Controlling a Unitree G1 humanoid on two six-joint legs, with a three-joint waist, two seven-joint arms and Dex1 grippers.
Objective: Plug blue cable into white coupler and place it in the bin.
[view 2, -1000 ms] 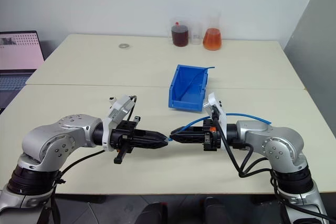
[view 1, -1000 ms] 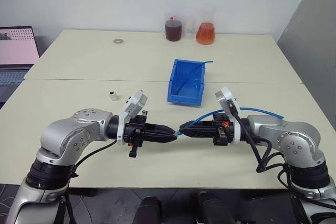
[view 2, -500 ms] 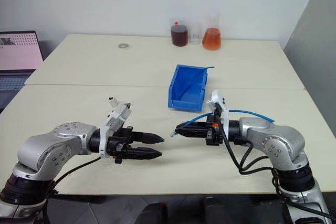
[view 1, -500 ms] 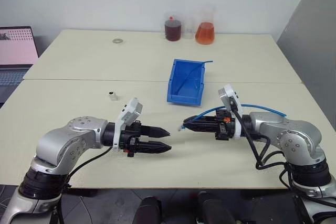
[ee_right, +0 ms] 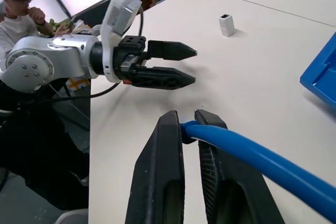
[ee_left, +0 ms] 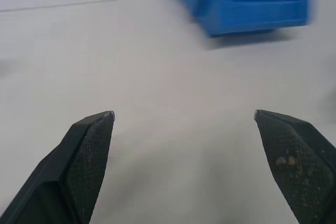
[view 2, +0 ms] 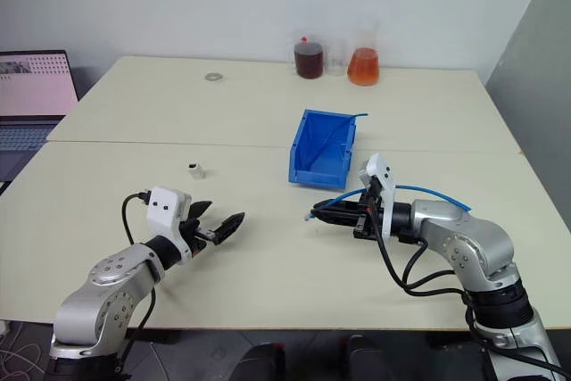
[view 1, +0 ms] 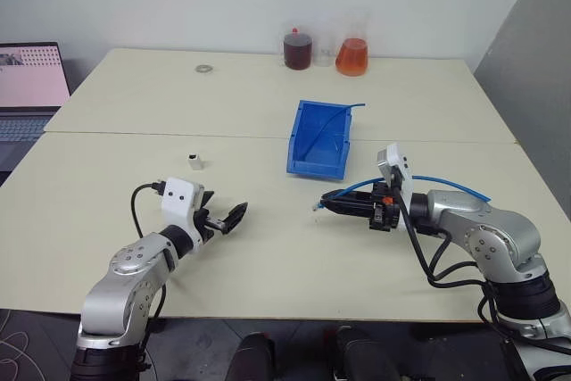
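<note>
My gripper will push the plug in and carry the blue cable, and the white coupler (view 1: 195,162) should hold on and come along, because its end has a dark opening (view 1: 194,157).
My right gripper (view 1: 325,205) is shut on the blue cable (view 1: 357,188) close to its free end, a little above the table in front of the bin (view 1: 317,165). The cable's plug (view 1: 312,209) pokes out past the fingertips, and the rest arcs back over my right forearm. The right wrist view shows the cable (ee_right: 247,153) pinched between the two fingers. My left gripper (view 1: 223,214) stands open and empty to the left, low over the table. The white coupler (view 1: 194,161) stands on the table beyond it, apart from both grippers.
Another thin blue cable (view 1: 337,118) lies in the bin, its end sticking over the back rim. Two beakers, dark red (view 1: 297,48) and orange (view 1: 351,55), stand at the far edge, with a small ring (view 1: 204,68) left of them. A laptop (view 1: 31,86) sits at far left. A person (ee_right: 16,3) sits behind.
My left gripper, shut at the cable's plug tip to tip with the right one, opened wide, swung away to the left and now points forward. The right gripper kept the cable and drifted slightly right.
</note>
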